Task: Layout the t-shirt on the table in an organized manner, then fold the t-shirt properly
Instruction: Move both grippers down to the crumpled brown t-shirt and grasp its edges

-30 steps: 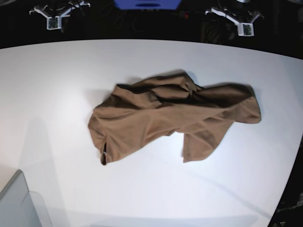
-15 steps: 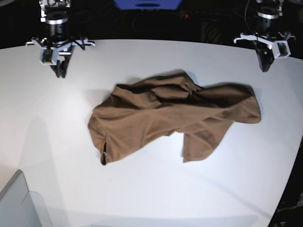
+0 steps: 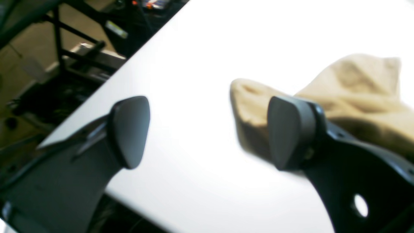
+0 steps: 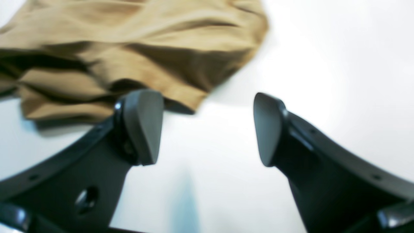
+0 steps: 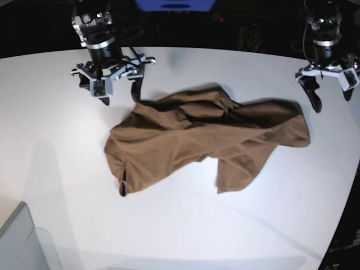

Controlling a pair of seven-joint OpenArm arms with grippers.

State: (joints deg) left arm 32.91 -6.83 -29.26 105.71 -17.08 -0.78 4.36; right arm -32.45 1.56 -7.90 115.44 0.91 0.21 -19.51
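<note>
The brown t-shirt's end (image 5: 297, 125) sticks out free toward the left gripper's open fingers, so the robot should keep moving over that end (image 5: 302, 133) until both fingers straddle the t-shirt.
The brown t-shirt (image 5: 208, 140) lies crumpled in a heap on the white table (image 5: 56, 169), with folds and a sleeve sticking out at the front. My right gripper (image 5: 119, 97) hangs open just past the shirt's far left edge, and the right wrist view shows its jaws (image 4: 205, 129) wide apart with the t-shirt (image 4: 129, 48) close ahead. My left gripper (image 5: 332, 100) is open beside the shirt's far right end. In the left wrist view its jaws (image 3: 207, 136) are spread, and the t-shirt (image 3: 355, 90) lies behind the right finger. Neither gripper holds anything.
A grey translucent bin corner (image 5: 22, 242) sits at the front left. The table's curved edge (image 5: 343, 225) runs down the right side, and dark equipment lies beyond the far edge (image 3: 64, 81).
Both arms have come forward from the far edge toward the shirt's two ends. Both grippers have gone from shut to open. The shirt has not moved.
</note>
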